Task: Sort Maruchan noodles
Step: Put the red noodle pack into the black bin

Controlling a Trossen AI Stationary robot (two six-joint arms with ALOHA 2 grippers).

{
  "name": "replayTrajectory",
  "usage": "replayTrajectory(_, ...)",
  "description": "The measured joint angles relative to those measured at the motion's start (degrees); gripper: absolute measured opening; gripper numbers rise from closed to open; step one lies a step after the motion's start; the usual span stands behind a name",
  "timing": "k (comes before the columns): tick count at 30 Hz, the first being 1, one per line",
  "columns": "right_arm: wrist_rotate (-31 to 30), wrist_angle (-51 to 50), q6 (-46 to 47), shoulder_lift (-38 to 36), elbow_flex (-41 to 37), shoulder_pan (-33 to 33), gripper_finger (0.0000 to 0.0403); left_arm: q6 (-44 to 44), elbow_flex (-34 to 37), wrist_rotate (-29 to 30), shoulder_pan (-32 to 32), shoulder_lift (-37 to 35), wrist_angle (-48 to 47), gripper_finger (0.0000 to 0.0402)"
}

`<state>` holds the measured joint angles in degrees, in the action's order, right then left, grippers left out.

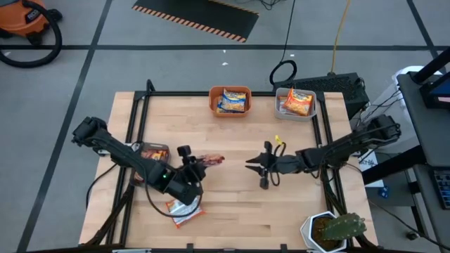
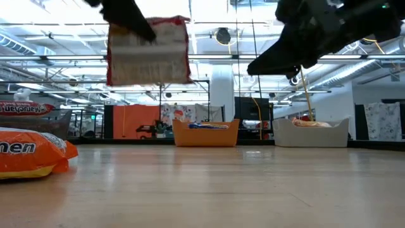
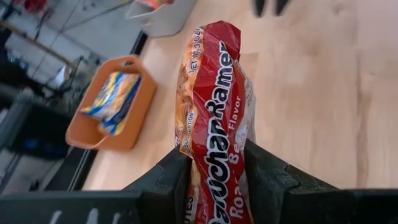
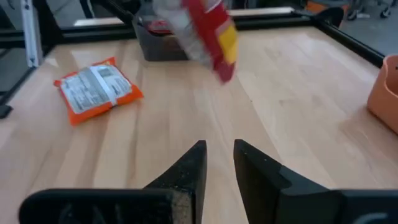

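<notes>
My left gripper points the red packet (image 1: 211, 159) at my right gripper while matching ones lie in the dark bin (image 1: 155, 152), so I should swing back and lower it there.
My left gripper (image 1: 195, 167) is shut on a red Maruchan ramen packet (image 3: 214, 106), held up over the middle of the table (image 1: 232, 211). In the low view the packet (image 2: 149, 50) shows high above the tabletop. My right gripper (image 4: 219, 149) hovers open to the packet's right (image 1: 257, 166), fingers pointing at it and touching nothing. An orange packet (image 1: 184, 209) lies flat near the table's near edge. The orange bin (image 1: 230, 100) holds a yellow-blue packet. The grey bin (image 1: 295, 103) holds an orange packet. A dark bin (image 1: 151, 153) on the left holds dark red packets. My left gripper pinches the red packet between its two fingers (image 3: 168, 180), one on each flat face, at the packet's near end (image 3: 214, 186). The fingers lie along its length, slanting downward, coming from the table's left. The packet is lifted clear and sticks out beyond the fingertips toward the right arm.
The orange and grey bins stand at the far edge. A potted cactus (image 1: 334, 230) sits at the near right corner. A black frame (image 1: 140, 112) runs along the table's sides. Bare wood shows between the two grippers and the far bins.
</notes>
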<state>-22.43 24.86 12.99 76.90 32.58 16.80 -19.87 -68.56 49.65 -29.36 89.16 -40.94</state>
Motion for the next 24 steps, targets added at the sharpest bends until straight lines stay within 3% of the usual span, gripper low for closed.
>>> replayTrajectory(7, -0.1, 0.4, -0.1, -1.4, -0.8, 2.1, 0.0075, -14.2, -9.8, -0.4, 0.0, 0.0, -21.4, 0.0122)
replayTrajectory(13, 0.0, 0.1, -0.2, -1.4, -0.9, 2.1, 0.0075, -26.0, -14.2, -3.4, 0.2, 0.0, -38.4, 0.0122)
replayTrajectory(18, 0.0, -1.2, 0.0, -1.4, -0.9, 2.1, 0.0075, -38.2, -14.5, -11.5, 1.3, 0.0, -49.5, 0.0122)
replayTrajectory(24, 0.0, -1.5, -0.1, -1.4, -0.9, 2.1, 0.0075, -41.5, -14.1, -23.4, 2.5, 0.0, -49.0, 0.0122)
